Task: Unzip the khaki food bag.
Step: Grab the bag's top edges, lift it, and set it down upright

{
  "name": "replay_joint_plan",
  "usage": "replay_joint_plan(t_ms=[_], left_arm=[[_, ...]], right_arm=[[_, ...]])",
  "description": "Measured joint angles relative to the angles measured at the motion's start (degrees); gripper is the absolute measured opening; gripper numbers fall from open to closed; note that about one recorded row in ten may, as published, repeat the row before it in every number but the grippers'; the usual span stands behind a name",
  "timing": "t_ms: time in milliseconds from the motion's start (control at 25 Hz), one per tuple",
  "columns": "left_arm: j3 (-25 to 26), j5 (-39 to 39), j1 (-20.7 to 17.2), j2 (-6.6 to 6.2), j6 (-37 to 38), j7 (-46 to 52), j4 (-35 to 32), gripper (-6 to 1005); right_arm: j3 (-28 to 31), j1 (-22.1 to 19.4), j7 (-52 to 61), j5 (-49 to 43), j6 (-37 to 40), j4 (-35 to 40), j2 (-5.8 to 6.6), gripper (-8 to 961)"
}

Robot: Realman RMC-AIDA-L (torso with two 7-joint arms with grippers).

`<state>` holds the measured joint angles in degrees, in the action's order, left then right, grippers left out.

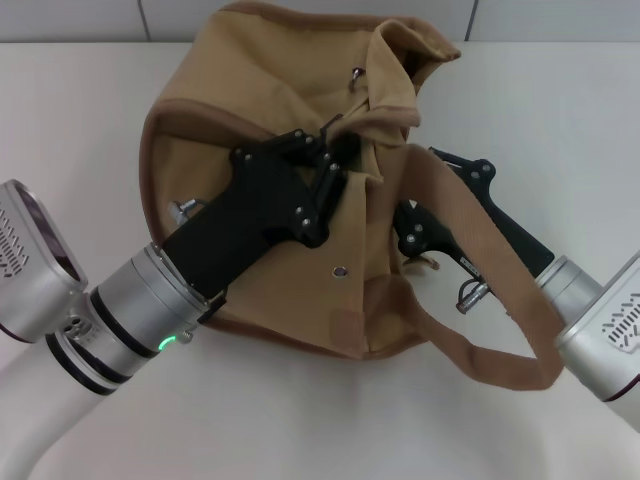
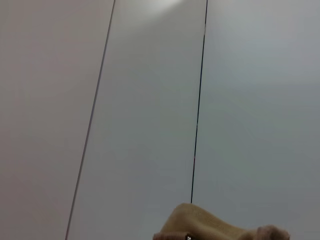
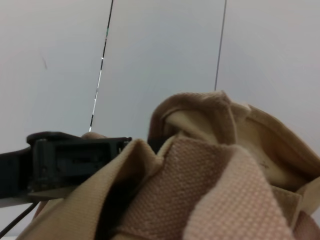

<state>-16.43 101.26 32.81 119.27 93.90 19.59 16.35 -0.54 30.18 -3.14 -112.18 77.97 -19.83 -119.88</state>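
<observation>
The bag's strap handle [image 1: 500,258] hangs over my right gripper's wrist, so my left gripper should first pull the bag clear by the fold at its top edge [image 1: 378,122].
The khaki food bag [image 1: 260,90] is held up above the white table by my left gripper, its top opening crumpled toward the far right. My left gripper [image 1: 338,150] reaches across the bag's upper face, its jaws closed together on the fabric fold at the bag's top edge. My right gripper [image 1: 415,225] is at the bag's right side, under a wide strap handle [image 1: 480,260] that drapes over it. A metal snap [image 1: 340,270] shows on the front. The right wrist view shows the bag's folds [image 3: 210,165] up close and the left gripper [image 3: 65,165] beyond them. The zipper line is hidden in the folds.
The white table [image 1: 560,110] stretches on all sides of the bag. A grey panelled wall [image 2: 150,100] stands behind; only a corner of the bag [image 2: 210,227] shows in the left wrist view. A small metal cable connector sticks out from my right gripper.
</observation>
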Motion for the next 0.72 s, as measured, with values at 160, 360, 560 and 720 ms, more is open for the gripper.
replay_joint_plan(t_ms=[160, 360, 560, 720], left_arm=[[0.0, 0.0, 0.2, 0.00, -0.1, 0.0, 0.1, 135], [0.0, 0.0, 0.2, -0.01, -0.1, 0.0, 0.4, 137], [0.0, 0.0, 0.2, -0.01, 0.0, 0.0, 0.5, 139], [1.0, 0.1, -0.1, 0.00, 0.4, 0.0, 0.6, 140]], right_arm=[[0.2, 0.0, -1.6, 0.0, -1.0, -1.0, 0.00, 94], [0.3, 0.1, -1.6, -0.1, -1.2, -1.0, 0.00, 48], [0.2, -0.3, -2.4, -0.1, -1.1, -1.0, 0.00, 3], [-0.1, -1.1, -4.8, -0.1, -0.7, -1.1, 0.00, 3]])
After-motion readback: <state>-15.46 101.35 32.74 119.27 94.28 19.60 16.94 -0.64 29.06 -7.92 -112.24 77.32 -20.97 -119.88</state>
